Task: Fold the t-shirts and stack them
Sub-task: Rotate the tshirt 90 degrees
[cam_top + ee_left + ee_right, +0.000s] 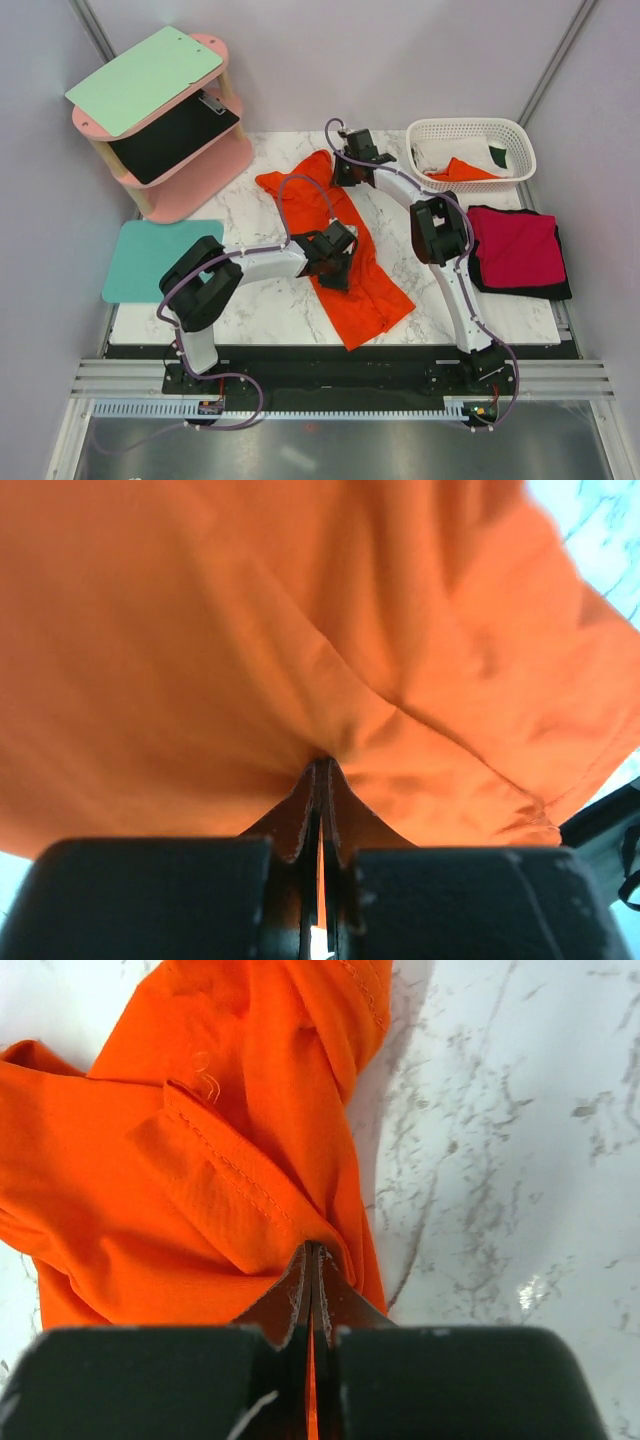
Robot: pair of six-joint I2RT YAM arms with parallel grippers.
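Note:
The orange t-shirt lies at a slant with its far end [272,184] toward the pink shelf, so the robot's right gripper should first pull that end of the t-shirt toward the basket to straighten it.
A bright orange t-shirt [345,270] lies stretched diagonally across the marble table. My left gripper [338,262] is shut on its cloth near the middle; in the left wrist view the orange t-shirt [300,630] fills the frame above the left gripper [322,765]. My right gripper [343,168] is shut on the shirt's far end, and the right wrist view shows a hemmed fold of the orange t-shirt [200,1160] pinched at the right gripper [314,1250]. A crimson red t-shirt [515,248] lies folded on a black t-shirt [530,291] at the right.
A white lattice basket [520,135] at the back right holds white, orange and dark green cloth. A teal mat [150,257] lies at the table's left edge. A pink three-tier shelf [190,180] with a green board stands at the back left.

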